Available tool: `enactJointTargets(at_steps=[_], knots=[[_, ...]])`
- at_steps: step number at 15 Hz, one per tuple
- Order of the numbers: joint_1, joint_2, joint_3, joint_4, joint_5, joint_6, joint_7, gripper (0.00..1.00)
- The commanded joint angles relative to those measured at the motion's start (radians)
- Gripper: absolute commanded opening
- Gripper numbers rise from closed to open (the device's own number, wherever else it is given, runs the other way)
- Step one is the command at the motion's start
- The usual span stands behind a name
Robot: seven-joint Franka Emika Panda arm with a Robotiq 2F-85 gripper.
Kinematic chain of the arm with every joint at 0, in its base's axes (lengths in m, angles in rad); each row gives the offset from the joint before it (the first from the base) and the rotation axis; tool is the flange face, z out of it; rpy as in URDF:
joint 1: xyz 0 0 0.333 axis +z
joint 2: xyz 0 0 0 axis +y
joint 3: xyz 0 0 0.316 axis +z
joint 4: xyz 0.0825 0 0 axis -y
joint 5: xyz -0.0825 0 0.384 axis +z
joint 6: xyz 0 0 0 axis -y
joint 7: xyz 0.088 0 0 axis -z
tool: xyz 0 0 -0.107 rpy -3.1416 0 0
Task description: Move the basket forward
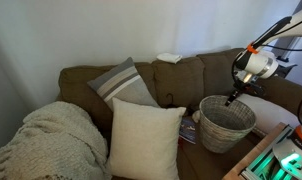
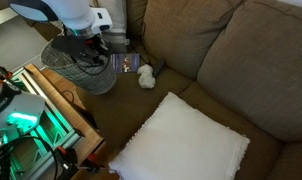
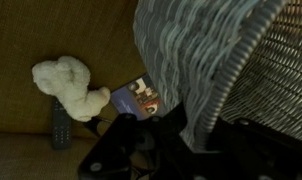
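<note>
The basket's rim (image 3: 219,88) is between my fingers, and the seat ahead (image 1: 213,162) is open. My gripper should go on moving the basket forward until it stands there, and then let go.
The round grey-white woven basket (image 1: 226,125) stands on the brown sofa seat near its end, and shows in both exterior views (image 2: 79,72). My gripper (image 1: 231,97) reaches down onto the basket's rim (image 2: 91,52). In the wrist view the basket wall (image 3: 211,60) fills the right side, and its rim runs down between my dark fingers (image 3: 194,140), which look closed on it. The fingertips are hidden in shadow.
A white plush toy (image 3: 66,85), a dark remote (image 3: 59,125) and a blue book (image 3: 141,98) lie on the seat beside the basket. A cream pillow (image 1: 144,138), a striped pillow (image 1: 124,83) and a knitted blanket (image 1: 51,140) fill the rest of the sofa. The robot's stand (image 2: 31,120) is next to the basket.
</note>
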Motion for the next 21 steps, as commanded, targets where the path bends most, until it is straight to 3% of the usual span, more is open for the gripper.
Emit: enactJointTargets(at_steps=[1, 7, 8, 9, 10, 12, 13, 15, 18, 19, 21], knots=[[0.077, 0.082, -0.054, 0.024, 0.009, 0.042, -0.015, 0.02], [0.157, 0.272, -0.092, 0.109, -0.126, 0.022, 0.062, 0.02], [0.171, 0.295, -0.097, 0.118, -0.144, 0.049, 0.072, 0.02], [0.271, 0.315, -0.177, 0.130, -0.127, 0.091, 0.057, 0.02], [0.225, 0.346, -0.130, 0.134, -0.170, 0.168, 0.082, 0.02], [0.281, 0.385, -0.174, 0.149, -0.199, 0.257, 0.095, 0.04], [0.314, 0.394, -0.203, 0.151, -0.229, 0.278, 0.116, 0.34], [0.360, 0.400, -0.250, 0.155, -0.267, 0.276, 0.139, 0.37], [0.427, 0.317, -0.319, 0.099, -0.331, 0.179, 0.178, 0.60], [0.381, 0.265, -0.285, 0.061, -0.412, 0.128, 0.200, 0.68], [0.348, 0.138, -0.235, -0.020, -0.434, 0.037, 0.114, 0.82]])
